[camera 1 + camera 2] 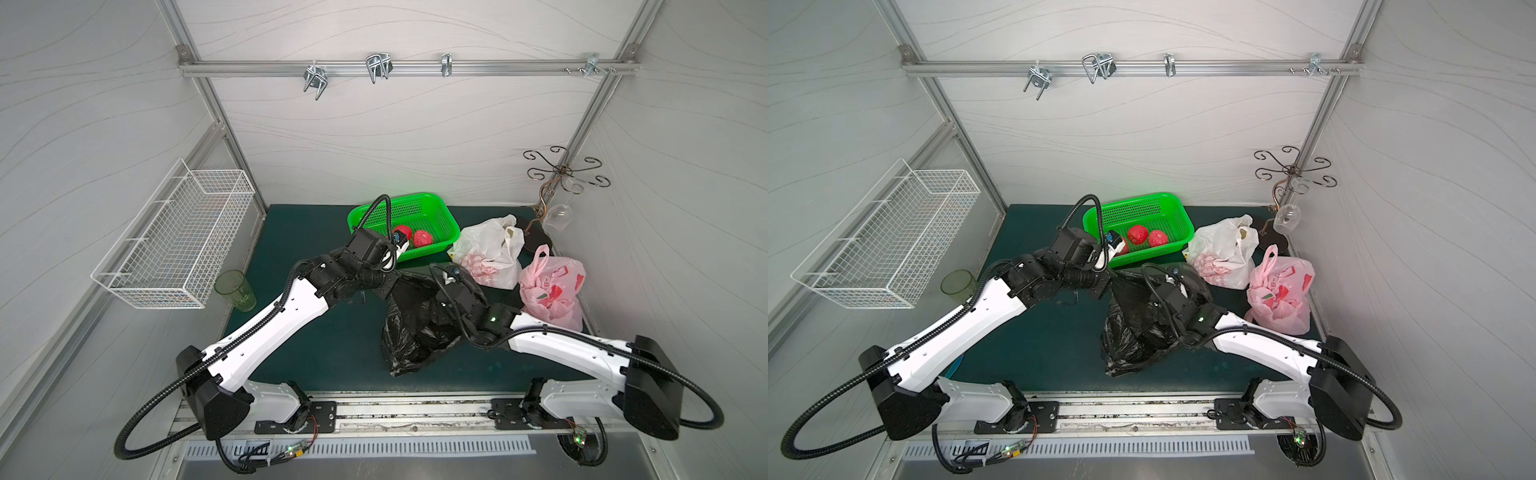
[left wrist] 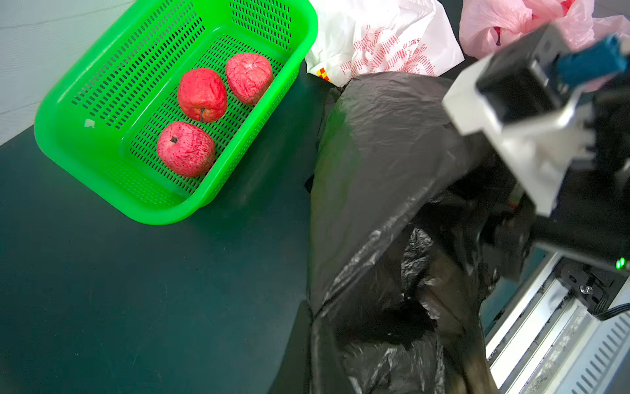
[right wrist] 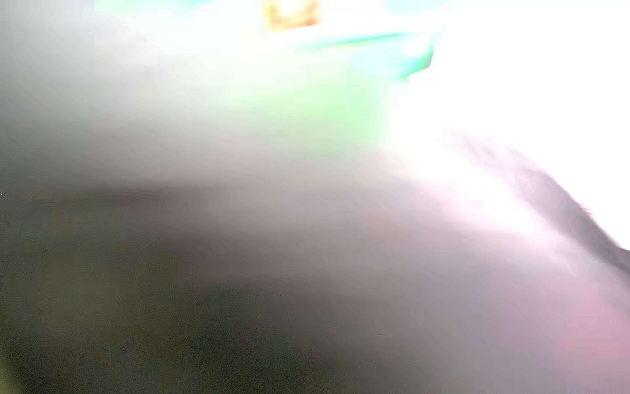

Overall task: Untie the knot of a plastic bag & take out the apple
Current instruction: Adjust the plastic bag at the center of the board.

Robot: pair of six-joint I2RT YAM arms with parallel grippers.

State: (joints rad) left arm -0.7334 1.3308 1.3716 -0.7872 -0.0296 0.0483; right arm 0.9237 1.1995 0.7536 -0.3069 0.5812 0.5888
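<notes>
The robot's right gripper should first pull the opening's far side [image 1: 439, 302] away from the left gripper, because the black bag's opening [image 1: 417, 299] hangs narrow and hides the apple.
A black plastic bag [image 1: 411, 332] lies crumpled in the middle of the green mat, its mouth lifted toward the back. My left gripper [image 1: 384, 286] is shut on the bag's rim at its left side, and the film [image 2: 385, 153] runs taut from it. My right gripper [image 1: 446, 286] reaches into the bag's mouth from the right, so its fingers are hidden by plastic and the right wrist view is only a blur. Any apple in the black bag is hidden. Three red apples [image 2: 201, 95] lie in the green basket [image 2: 85, 102].
A white bag [image 1: 488, 253] and a knotted pink bag [image 1: 552, 289] sit at the right, close behind my right arm. A green cup [image 1: 235, 289] stands at the mat's left edge below a white wire basket [image 1: 174, 237]. A glass rack [image 1: 559, 183] fills the back right corner.
</notes>
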